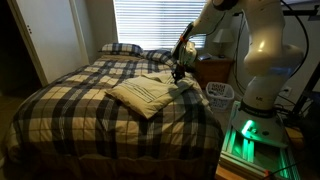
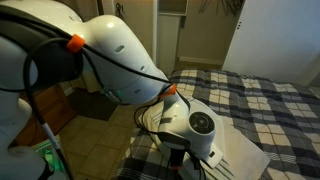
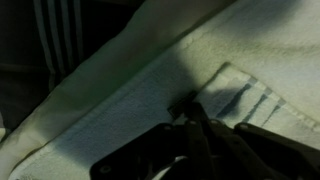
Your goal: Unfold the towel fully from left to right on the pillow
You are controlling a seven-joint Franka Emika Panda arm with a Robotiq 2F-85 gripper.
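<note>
My gripper's fingers meet at the very edge of the towel's top layer (image 3: 203, 86). I should open them, take a fuller hold of the towel's striped band (image 3: 252, 106), and lift it to unfold the towel.
The cream-beige towel (image 1: 140, 93) lies folded in layers on the plaid bed, its near corner toward the robot. In the wrist view it fills most of the frame (image 3: 120, 90), with a ribbed stripe band and a layer edge at the right. My gripper (image 1: 178, 72) is down at the towel's edge on the robot's side. In the wrist view its dark fingertips (image 3: 186, 108) meet in a point on the cloth and seem to pinch a small bit of it. In an exterior view the arm's wrist hides the jaws, but much of the towel shows.
The dark plaid bedspread (image 1: 70, 105) covers the bed. Two plaid pillows (image 1: 122, 47) lie at the head under the window blinds (image 1: 150, 20). A wooden nightstand (image 1: 215, 70) and a white basket (image 1: 221, 92) stand beside the bed near the robot base.
</note>
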